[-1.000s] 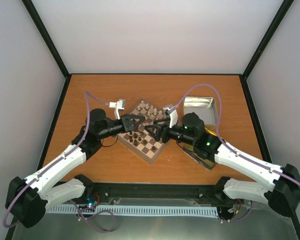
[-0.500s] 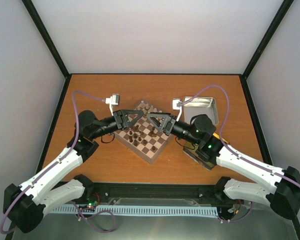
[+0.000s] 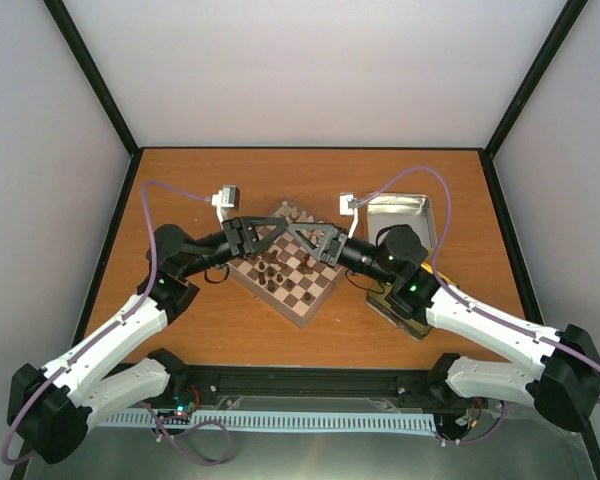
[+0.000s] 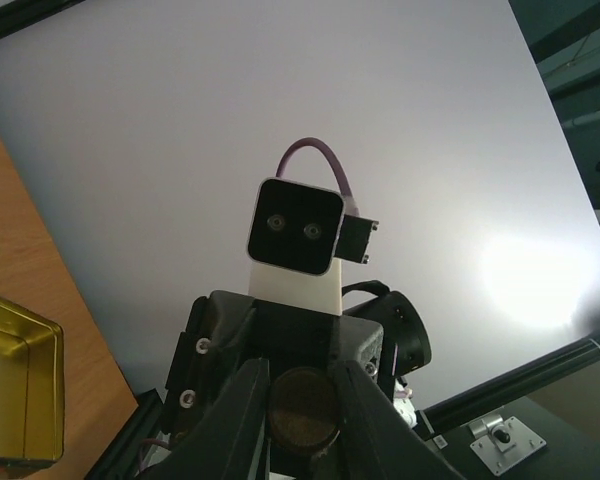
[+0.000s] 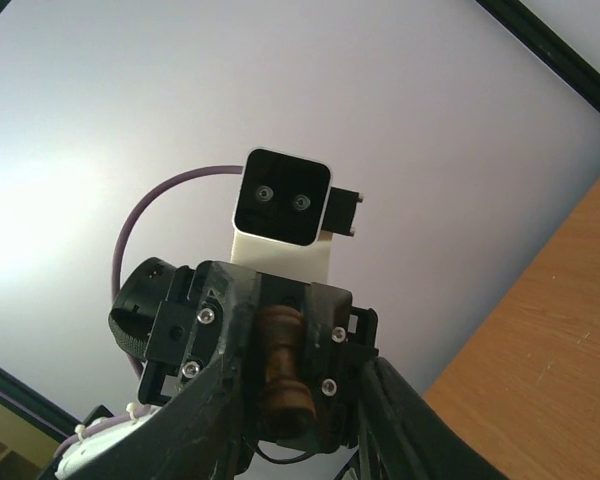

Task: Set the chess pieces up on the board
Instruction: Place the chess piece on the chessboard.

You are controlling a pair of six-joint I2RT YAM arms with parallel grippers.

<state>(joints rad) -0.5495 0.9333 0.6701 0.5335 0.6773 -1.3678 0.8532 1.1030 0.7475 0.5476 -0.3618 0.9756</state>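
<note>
My left gripper has the dark piece's round base point(image 4: 303, 410) facing back into it, so next my right gripper takes the piece's loose end point(image 5: 288, 405) and puts the piece on the chessboard.
The chessboard point(image 3: 302, 300) lies turned like a diamond at the table's middle, with several dark chess pieces point(image 3: 271, 268) standing on it. Both grippers meet tip to tip above its far corner. My left gripper point(image 3: 281, 229) is shut on one dark chess piece point(image 4: 302, 412), whose round base faces the left wrist camera between my fingers point(image 4: 242, 405). The right wrist view shows the same piece point(image 5: 283, 365) from the side, held in the left gripper. My right gripper point(image 3: 300, 231) faces it with its jaws partly open, closing and gripping nothing point(image 5: 302, 350).
An open silver tin point(image 3: 402, 214) stands at the back right. A gold tin point(image 3: 392, 300) lies under my right arm and also shows in the left wrist view point(image 4: 10, 400). Purple cables arch over both wrists. Black frame posts edge the table.
Both grippers, already nearly tip to tip over the board, have risen higher, and their tips now meet above the board's far corner.
</note>
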